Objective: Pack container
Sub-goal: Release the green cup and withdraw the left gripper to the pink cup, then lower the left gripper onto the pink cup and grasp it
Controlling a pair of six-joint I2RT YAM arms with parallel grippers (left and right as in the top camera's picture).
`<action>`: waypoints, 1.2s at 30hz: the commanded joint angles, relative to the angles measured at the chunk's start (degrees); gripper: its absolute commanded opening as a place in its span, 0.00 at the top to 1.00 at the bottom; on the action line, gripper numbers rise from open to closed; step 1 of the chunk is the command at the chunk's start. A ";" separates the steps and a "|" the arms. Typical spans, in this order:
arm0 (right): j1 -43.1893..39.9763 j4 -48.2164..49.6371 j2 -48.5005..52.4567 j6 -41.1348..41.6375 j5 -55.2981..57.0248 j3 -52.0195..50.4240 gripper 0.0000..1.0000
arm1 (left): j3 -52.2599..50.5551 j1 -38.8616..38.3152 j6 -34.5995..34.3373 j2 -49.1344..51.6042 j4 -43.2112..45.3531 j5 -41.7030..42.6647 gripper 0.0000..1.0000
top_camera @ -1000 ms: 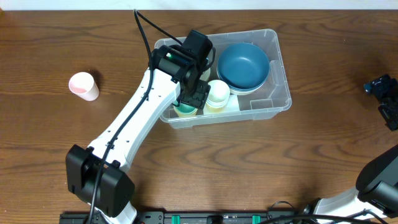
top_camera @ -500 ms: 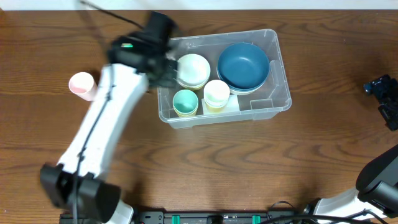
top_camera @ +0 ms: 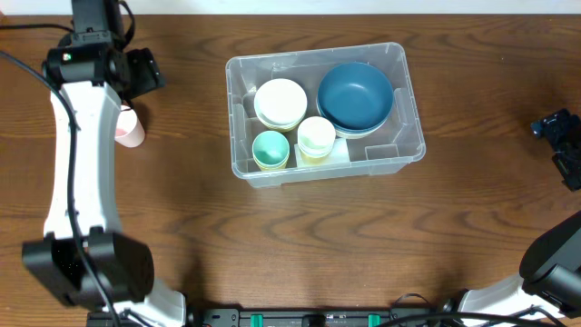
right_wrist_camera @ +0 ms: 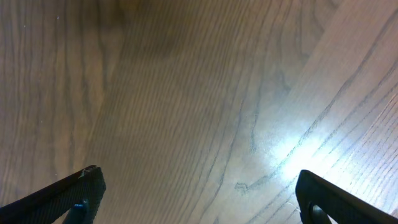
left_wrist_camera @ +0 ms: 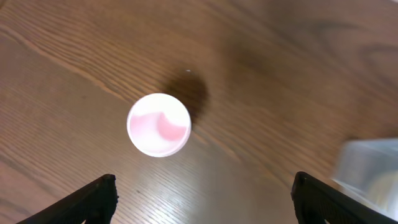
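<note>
My left gripper is lowering with its fingers spread, and the pink cup stands upright with its opening (left_wrist_camera: 158, 125) open to them. I should keep lowering until they straddle the cup's side (left_wrist_camera: 188, 127) facing the container.
The clear container (top_camera: 411, 111) stands at the table's centre back. Inside it are a blue bowl (top_camera: 355, 96), a cream bowl (top_camera: 280, 103), a teal cup (top_camera: 270, 149) and a pale yellow cup (top_camera: 316, 136). A pink cup (top_camera: 130, 132) stands upright on the table to the left, partly under my left arm. My left gripper (top_camera: 143, 71) hovers just behind that cup, open and empty. In the left wrist view the pink cup (left_wrist_camera: 159, 124) lies ahead of the open left gripper (left_wrist_camera: 202, 199). My right gripper (top_camera: 565, 150) is open over bare wood (right_wrist_camera: 199, 193) at the far right.
A blurred corner of the container (left_wrist_camera: 370, 171) shows at the right edge of the left wrist view. Bare wooden table (top_camera: 300, 236) stretches in front of the container and to its right, up to the right arm.
My left arm has come out of the container, leaving the teal cup inside, and swung left to the pink cup. Its jaws have widened. The right arm has stayed still.
</note>
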 commanded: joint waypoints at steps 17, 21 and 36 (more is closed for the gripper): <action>-0.13 -0.02 0.15 0.81 0.66 -0.09 0.01 | 0.11 2.80 12.11 17.92 4.24 -0.42 0.13; -0.13 -0.02 0.15 0.81 0.66 -0.09 0.01 | 0.07 3.45 12.09 18.82 4.24 -0.37 0.29; -0.13 -0.02 0.15 0.81 0.66 -0.09 0.01 | -8.50 3.56 12.02 19.23 10.14 -0.37 0.63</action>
